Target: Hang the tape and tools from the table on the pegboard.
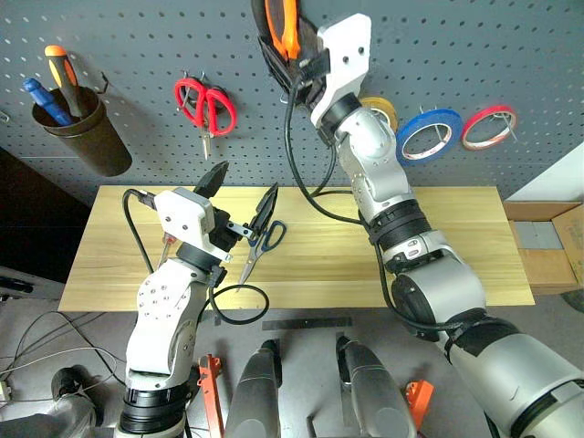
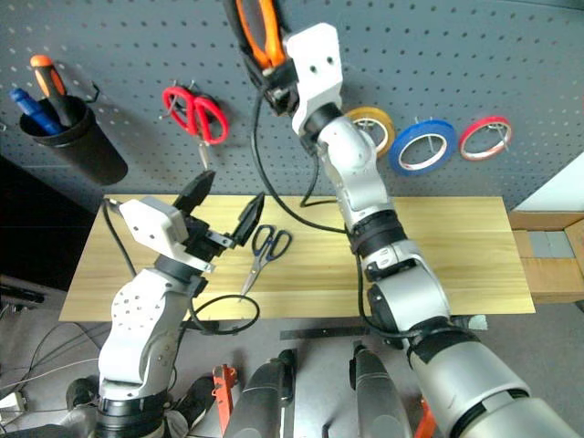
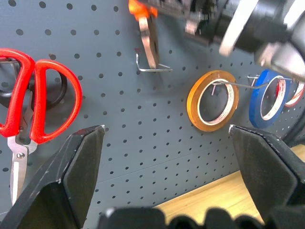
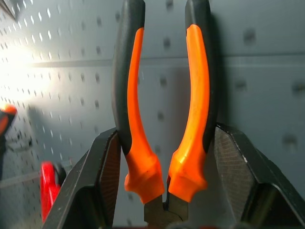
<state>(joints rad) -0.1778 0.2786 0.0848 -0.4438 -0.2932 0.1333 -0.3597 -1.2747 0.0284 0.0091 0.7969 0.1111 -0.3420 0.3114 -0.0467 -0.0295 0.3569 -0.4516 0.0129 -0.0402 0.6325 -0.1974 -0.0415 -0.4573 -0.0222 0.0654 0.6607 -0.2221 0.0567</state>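
Observation:
My gripper will slip the loops of the dark-handled scissors [image 1: 266,239] onto the hook wires [image 1: 203,78] that stick out through the red-handled scissors, so the dark-handled scissors will hang in front of the red-handled scissors.
High against the pegboard [image 1: 474,46], my right gripper [image 4: 166,131] is shut on the orange-and-black pliers [image 1: 283,26], one finger on each handle. In the left wrist view the pliers' metal nose [image 3: 148,40] hangs just above a wire hook [image 3: 153,67]. The blue tape [image 1: 428,134] hangs on the board right of that arm. Dark-handled scissors [image 2: 266,248] lie on the table [image 1: 438,237]. My left gripper [image 1: 245,187] is open and empty, raised over the table just left of those scissors.
Red-handled scissors [image 1: 205,107], a yellow roll [image 3: 212,101] and a red roll [image 1: 488,127] hang on the board. A black cup [image 1: 91,137] with screwdrivers hangs at far left. A cable loop [image 1: 239,306] overhangs the table's front edge. Cardboard boxes [image 1: 547,246] stand right.

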